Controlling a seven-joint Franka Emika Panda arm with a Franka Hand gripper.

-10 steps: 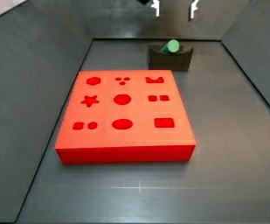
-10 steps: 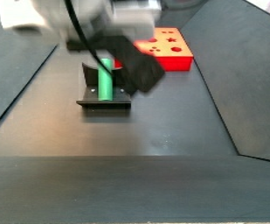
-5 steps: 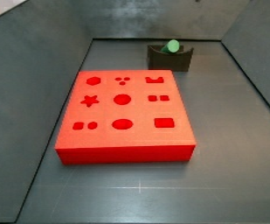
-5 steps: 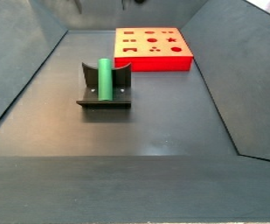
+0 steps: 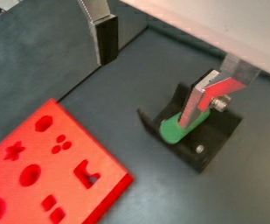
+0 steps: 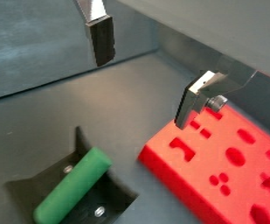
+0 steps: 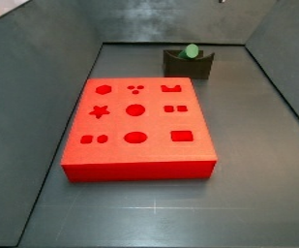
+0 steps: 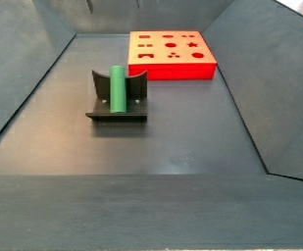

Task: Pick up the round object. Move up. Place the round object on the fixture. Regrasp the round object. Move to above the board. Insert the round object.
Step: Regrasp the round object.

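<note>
The round object (image 7: 191, 51) has the fixture's notch (image 7: 191, 58) open above it, so it will come loose right away and leave the fixture behind when the gripper lifts.
The round object, a green peg (image 8: 117, 88), lies in the notch of the fixture (image 8: 119, 110), a dark block; both side views show it (image 7: 191, 50) on the fixture (image 7: 188, 66). The red board (image 7: 136, 126) with shaped recesses lies flat on the floor (image 8: 171, 54). My gripper (image 5: 147, 87) is open and empty, high above the floor, and just in sight at the top edge of both side views. In one wrist view a finger overlaps the peg; in the other the peg (image 5: 172, 129) (image 6: 72, 185) lies well below the fingers (image 6: 100, 39), apart from them. The board shows beside the fixture (image 5: 44, 171) (image 6: 225, 171).
Dark sloping walls (image 7: 36, 58) enclose the grey floor (image 8: 180, 147) on all sides. The fixture stands near the back wall in a side view, a short gap away from the board's far edge.
A second ago my gripper was already high above the fixture. It has since risen further, to the top edge of both side views, leaving the peg in the notch. Peg and board have not moved.
</note>
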